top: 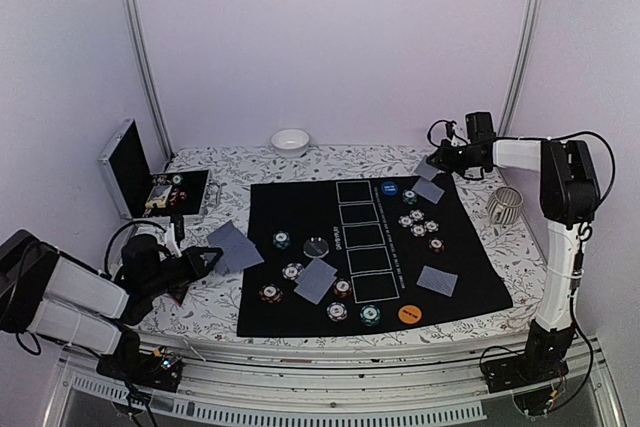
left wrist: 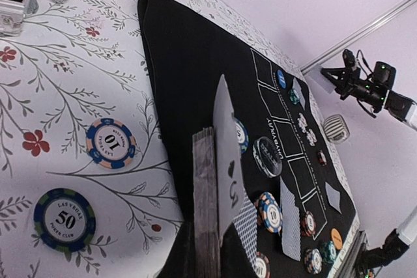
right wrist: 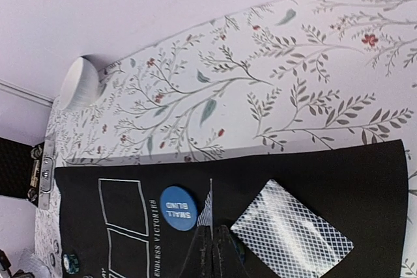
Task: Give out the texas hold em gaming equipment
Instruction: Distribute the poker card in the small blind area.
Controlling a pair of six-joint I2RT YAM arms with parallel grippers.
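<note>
The held card (top: 425,167) has its back showing beside the face-down card (top: 428,191), so the robot's right gripper should go on lowering it over that card and let go once the two overlap.
My left gripper (top: 207,259) is shut on a deck of grey-blue-backed playing cards (top: 230,245) at the left edge of the black mat (top: 460,247). In the left wrist view the deck (left wrist: 206,200) stands edge-on between the jaws of the left gripper (left wrist: 208,249), with one card (left wrist: 227,154) fanned out face-up. My right gripper (top: 441,159) hovers over the mat's far right corner, shut on a single card (right wrist: 209,211) that I see edge-on in front of its tips (right wrist: 214,231). A blue small-blind disc (right wrist: 178,208) and a face-down card (right wrist: 291,229) lie just below it.
Several striped chips (top: 418,223), a dealer button (top: 316,246), an orange disc (top: 409,313) and card piles (top: 316,280) lie on the mat. Two chips (left wrist: 111,142) rest on the floral cloth. The open aluminium case (top: 128,169) is far left, a white bowl (top: 290,141) at the back, a striped cup (top: 506,204) right.
</note>
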